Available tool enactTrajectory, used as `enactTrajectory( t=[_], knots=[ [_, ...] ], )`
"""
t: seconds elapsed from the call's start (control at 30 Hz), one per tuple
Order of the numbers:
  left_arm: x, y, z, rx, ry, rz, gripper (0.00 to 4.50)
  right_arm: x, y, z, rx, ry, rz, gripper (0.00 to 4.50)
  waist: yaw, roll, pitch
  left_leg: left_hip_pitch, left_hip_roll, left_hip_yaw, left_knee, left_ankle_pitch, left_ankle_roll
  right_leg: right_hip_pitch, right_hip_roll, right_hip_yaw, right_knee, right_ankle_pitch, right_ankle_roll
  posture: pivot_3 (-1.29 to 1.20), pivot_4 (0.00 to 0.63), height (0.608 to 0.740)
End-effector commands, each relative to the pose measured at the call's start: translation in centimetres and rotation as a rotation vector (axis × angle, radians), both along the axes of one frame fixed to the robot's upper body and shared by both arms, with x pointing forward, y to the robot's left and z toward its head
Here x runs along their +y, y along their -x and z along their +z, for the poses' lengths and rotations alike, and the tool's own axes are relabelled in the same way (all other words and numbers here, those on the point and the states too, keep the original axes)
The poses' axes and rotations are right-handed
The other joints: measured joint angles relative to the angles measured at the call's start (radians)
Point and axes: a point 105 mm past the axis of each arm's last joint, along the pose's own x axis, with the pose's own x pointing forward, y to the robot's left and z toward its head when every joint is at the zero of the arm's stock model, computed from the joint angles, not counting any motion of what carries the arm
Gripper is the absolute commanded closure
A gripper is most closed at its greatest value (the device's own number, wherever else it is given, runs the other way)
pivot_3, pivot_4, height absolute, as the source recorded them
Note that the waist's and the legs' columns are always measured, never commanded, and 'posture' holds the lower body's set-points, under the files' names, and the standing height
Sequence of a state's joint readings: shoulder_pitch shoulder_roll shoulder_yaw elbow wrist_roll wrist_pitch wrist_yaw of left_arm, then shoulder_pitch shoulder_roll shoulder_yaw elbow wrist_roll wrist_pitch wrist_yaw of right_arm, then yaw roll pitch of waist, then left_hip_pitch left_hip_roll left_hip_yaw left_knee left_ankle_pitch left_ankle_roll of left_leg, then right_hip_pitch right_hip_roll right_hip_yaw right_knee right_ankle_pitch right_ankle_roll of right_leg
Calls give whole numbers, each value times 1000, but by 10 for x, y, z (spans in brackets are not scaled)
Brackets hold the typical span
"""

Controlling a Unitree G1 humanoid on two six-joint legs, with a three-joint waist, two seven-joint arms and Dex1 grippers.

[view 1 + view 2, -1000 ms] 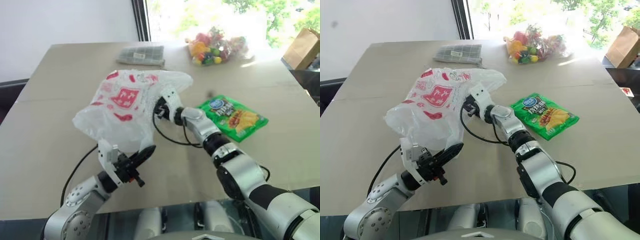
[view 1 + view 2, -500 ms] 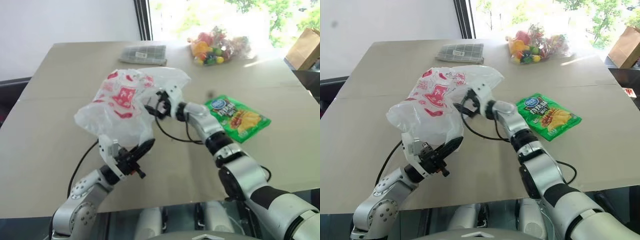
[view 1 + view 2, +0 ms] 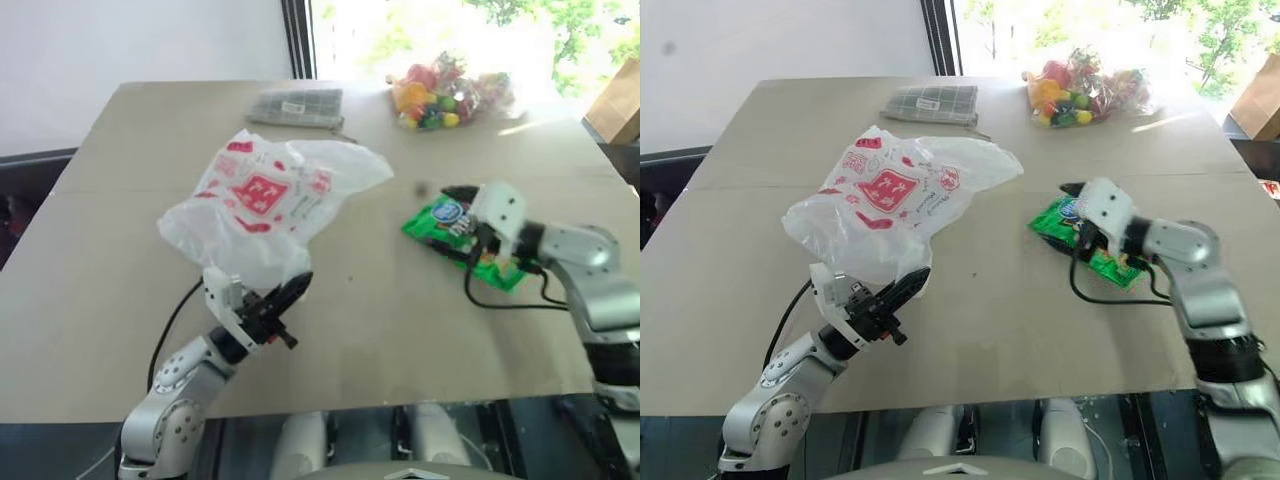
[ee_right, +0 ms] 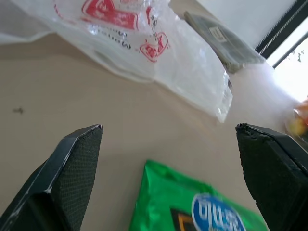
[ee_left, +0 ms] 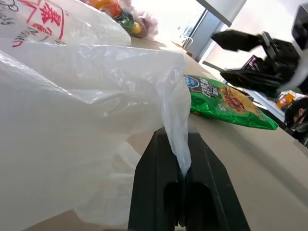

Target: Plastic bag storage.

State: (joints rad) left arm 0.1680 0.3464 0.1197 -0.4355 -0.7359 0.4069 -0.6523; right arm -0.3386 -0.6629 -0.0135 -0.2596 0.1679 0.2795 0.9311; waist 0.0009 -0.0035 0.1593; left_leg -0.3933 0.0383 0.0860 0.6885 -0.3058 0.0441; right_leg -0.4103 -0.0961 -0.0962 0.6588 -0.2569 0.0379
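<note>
The plastic bag lies limp and collapsed (image 3: 268, 205). The green snack packet (image 3: 441, 222) will only go in part of the way and stick out when I push it.
The plastic bag (image 3: 262, 203), crinkly white film with red marks, lies spread on the table (image 3: 110, 270) left of centre. My left gripper (image 3: 291, 291) is at the bag's near edge, shut on a twisted strip of its film; the left wrist view shows that strip (image 5: 175, 126) pinched between the two black fingers (image 5: 156, 179). My right gripper (image 3: 1077, 214) is open and holds nothing. It hovers well to the right of the bag, above the green snack packet (image 3: 452, 222). In the right wrist view its fingers (image 4: 72, 169) stand wide apart, with the bag (image 4: 159, 45) beyond them.
A clear bag of colourful toy fruit and vegetables (image 3: 446, 90) lies at the table's far right. A grey checked flat packet (image 3: 296, 105) lies at the far middle. A brown paper bag (image 3: 616, 102) stands off the table's right side. The table's front edge runs just behind my left wrist.
My right gripper let go of the bag, opened and swung right to above the green packet. The bag's right side settled onto the table. The left gripper kept its grip.
</note>
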Motion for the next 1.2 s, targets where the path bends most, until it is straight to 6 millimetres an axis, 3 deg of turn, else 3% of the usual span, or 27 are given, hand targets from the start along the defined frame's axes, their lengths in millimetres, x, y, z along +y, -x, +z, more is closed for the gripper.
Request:
enactTrajectory(
  t=[0.03,0.13,0.27,0.33,0.43,0.53,0.63,1.03,1.13,1.2],
  knots=[
    [-2,0,3,-19,6,-22,4500,-6,36,8,3,60,57,27,8,0,0,0,0,0,0,0,0,0,0,0,-1,0,0,0,150,740],
    [-3,-1,2,-15,11,-34,4500,-17,50,2,44,67,18,27,10,0,0,0,0,0,0,0,0,1,0,0,-1,0,0,0,150,740],
    [-7,-5,1,-9,9,-66,4500,-71,52,-8,-148,206,-132,27,19,-1,-1,2,0,-1,1,0,0,2,1,0,0,0,0,0,150,740],
    [-10,-6,1,-8,15,-82,4500,-91,57,-21,-159,302,-145,27,18,-2,-1,2,-1,-1,1,0,1,3,1,0,-1,0,0,0,150,740],
    [-13,-10,0,-10,9,-99,4500,-116,49,-30,-264,445,-198,27,11,-2,0,6,-1,2,2,0,1,5,1,2,0,0,0,0,150,740],
    [-16,-10,3,-17,6,-117,4500,-128,39,-32,-363,531,-221,27,4,-1,0,13,0,4,1,0,1,10,3,5,0,0,1,0,150,740],
    [-17,-9,2,-13,4,-124,4500,-131,31,-37,-403,557,-229,27,5,-1,0,14,2,5,1,0,-1,10,4,6,2,0,1,0,150,740],
    [-16,-8,6,-25,-3,-83,4500,-96,-26,-62,-480,504,-202,27,-10,-1,0,15,2,7,1,1,-1,10,4,8,2,0,0,0,150,740],
    [-12,-10,10,-37,5,-49,4500,-94,-31,-58,-499,468,-206,817,-10,-1,0,15,2,7,1,1,-1,10,3,9,1,0,0,0,150,740],
    [-9,-12,12,-45,13,-22,4500,-92,-33,-52,-507,417,-213,1683,-10,-1,0,14,2,6,1,1,-1,10,3,9,1,0,0,0,150,740]
  ],
)
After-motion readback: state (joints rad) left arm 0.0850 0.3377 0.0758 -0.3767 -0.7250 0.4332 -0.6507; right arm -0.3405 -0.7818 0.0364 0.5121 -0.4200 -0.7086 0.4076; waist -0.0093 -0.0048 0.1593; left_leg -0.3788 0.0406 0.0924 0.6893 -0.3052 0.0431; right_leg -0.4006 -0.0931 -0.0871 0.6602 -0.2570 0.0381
